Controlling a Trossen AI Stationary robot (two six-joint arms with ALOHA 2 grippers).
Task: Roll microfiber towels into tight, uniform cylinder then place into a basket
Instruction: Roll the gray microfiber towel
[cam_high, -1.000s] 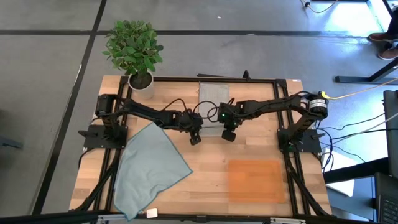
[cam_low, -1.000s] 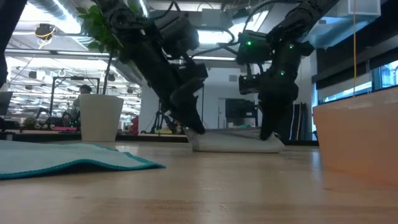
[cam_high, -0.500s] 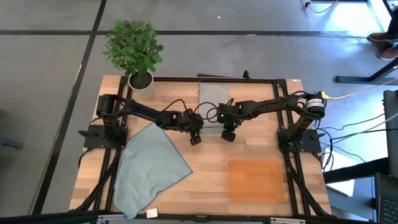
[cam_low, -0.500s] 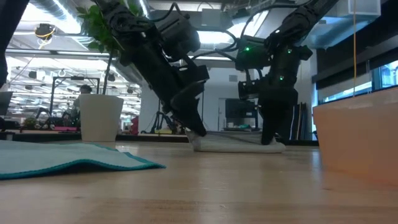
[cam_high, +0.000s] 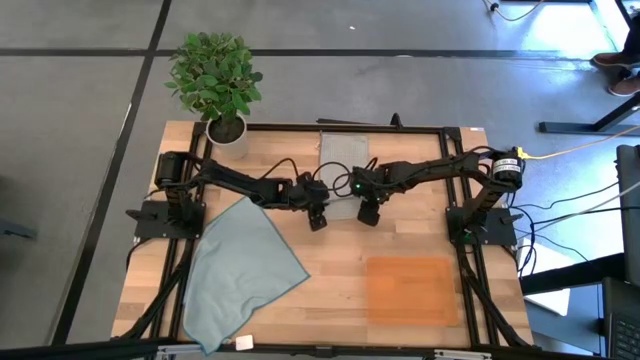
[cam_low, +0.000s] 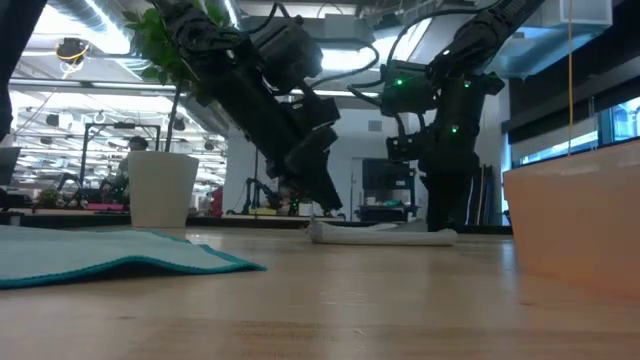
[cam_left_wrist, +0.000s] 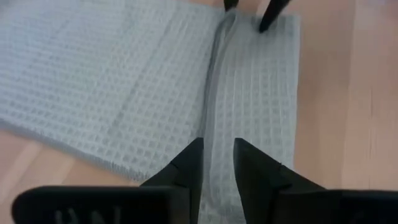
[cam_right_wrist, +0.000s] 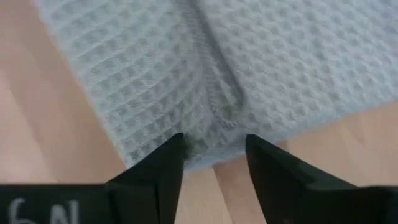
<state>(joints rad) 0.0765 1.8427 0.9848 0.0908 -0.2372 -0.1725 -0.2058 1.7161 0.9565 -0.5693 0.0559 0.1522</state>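
I should move back and pinch the fold's near corner (cam_right_wrist: 132, 160) before rolling, because my right gripper's fingers are on both sides of the towel hem's end (cam_right_wrist: 229, 113) and the towel's folded corner is outside them.
The light grey towel (cam_high: 340, 160) lies flat at the table's far middle, with its near strip folded over on itself (cam_low: 385, 235). My left gripper (cam_high: 318, 218) is at the fold's left end, nearly shut above the fold's ridge (cam_left_wrist: 217, 124). My right gripper (cam_high: 368, 213) is at the fold's right end, open, with its fingers at the towel's right edge (cam_right_wrist: 214, 134). The pale blue-grey towel (cam_high: 240, 270) lies spread at the near left. The orange-brown basket (cam_high: 410, 290) sits at the near right. My left gripper is above the raised ridge of the folded strip (cam_left_wrist: 216, 146), with nothing between its two fingers, at the towel's near left. The fingers slant down from the table's left and point along the ridge. The towel rests on the table. My right gripper's fingertips (cam_right_wrist: 177, 152) stand at the right end of the fold, coming from above.
A white plant pot (cam_high: 228, 130) with a leafy plant stands at the far left corner. Bare wood lies between the folded towel and the basket. A black frame (cam_high: 300, 127) runs round the table's edges.
My left gripper has gone a little toward the table's far edge and risen slightly; the right has sunk slightly. The towel's near bundle, thick and held up under the fingers before, now lies lower and flatter on the table.
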